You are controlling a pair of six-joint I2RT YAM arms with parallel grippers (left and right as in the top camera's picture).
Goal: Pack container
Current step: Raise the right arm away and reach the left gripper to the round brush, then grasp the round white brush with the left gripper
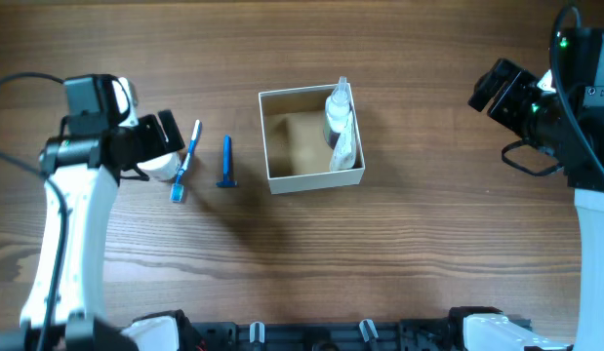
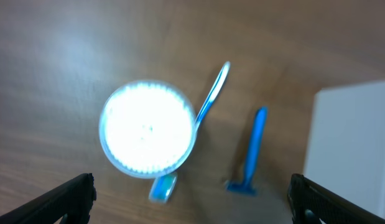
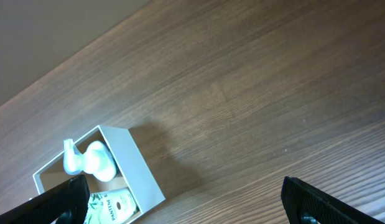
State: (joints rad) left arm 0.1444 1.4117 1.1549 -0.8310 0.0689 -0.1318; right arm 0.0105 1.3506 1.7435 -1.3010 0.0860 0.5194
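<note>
My right gripper is across the container from the jar [image 1: 163, 168], so I should grasp the jar with my left gripper and place it next to the pump bottle.
The container [image 1: 266, 136], a square white-walled box with a tan inside, sits at the table's middle. A white pump bottle [image 1: 338, 105] and a white tube [image 1: 345, 146] lie along its right wall; both show in the right wrist view, the bottle [image 3: 92, 162] and the tube [image 3: 114, 205]. Left of it lie a blue razor [image 1: 226, 162] and a blue toothbrush [image 1: 187, 161]. A round white jar [image 2: 147, 127] stands by the toothbrush [image 2: 208, 106] and razor [image 2: 253, 149]. My left gripper [image 2: 192, 199] is open above the jar. My right gripper [image 3: 180, 202] is open, far right of the container [image 3: 139, 168].
The wood table [image 1: 428, 224] carries nothing else. The black arm bases [image 1: 331, 336] line the near edge. The container's white wall [image 2: 351, 143] fills the right side of the left wrist view.
</note>
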